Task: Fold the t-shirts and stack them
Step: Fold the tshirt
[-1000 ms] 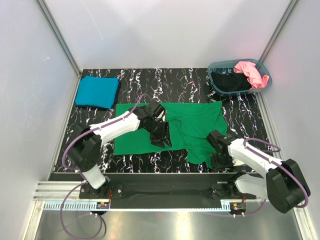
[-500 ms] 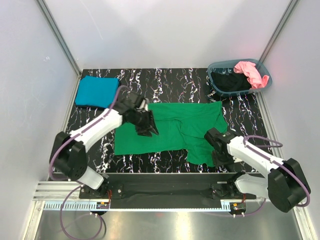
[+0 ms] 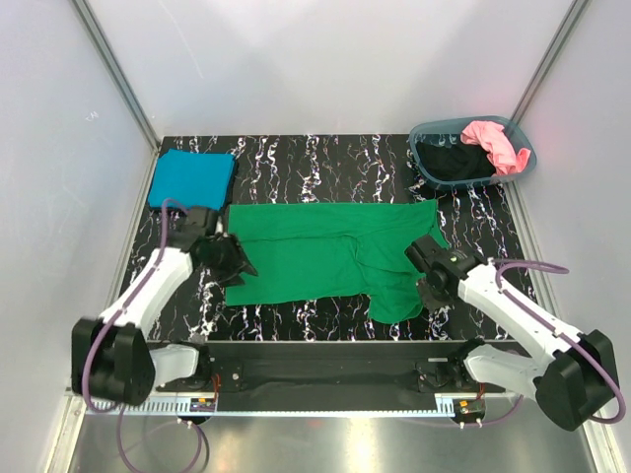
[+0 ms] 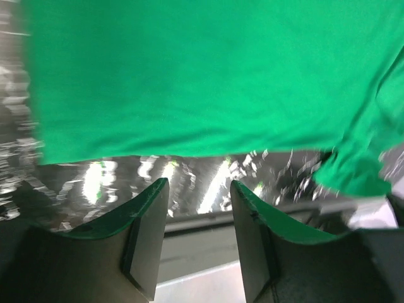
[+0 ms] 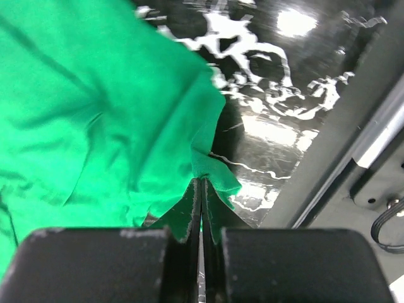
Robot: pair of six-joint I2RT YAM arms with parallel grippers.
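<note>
A loose flap (image 3: 394, 304) pokes out beyond the green t-shirt's near edge (image 3: 306, 299), so the flap will come along and end up slanted when I fold that edge over.
A bright green t-shirt (image 3: 325, 254) lies spread flat across the middle of the black marbled table (image 3: 325, 158). My left gripper (image 3: 240, 268) hovers open at the shirt's left edge. In the left wrist view its jaws (image 4: 199, 184) hold nothing, and the green t-shirt (image 4: 208, 76) lies beyond them. My right gripper (image 3: 432, 293) is shut on the shirt's near right corner. The right wrist view shows a fold of the green t-shirt (image 5: 95, 107) pinched between that gripper's (image 5: 202, 182) tips. A folded teal t-shirt (image 3: 192, 179) rests at the far left.
A grey-blue oval basket (image 3: 426, 136) stands at the far right corner, holding a pink shirt (image 3: 493, 143) and a black shirt (image 3: 452, 161). White walls close in the table's sides. A metal rail (image 3: 325, 350) runs along the near edge.
My left arm swung from the middle of the green shirt out to its left edge. The right gripper shut on the shirt's near right corner and lifted it slightly.
</note>
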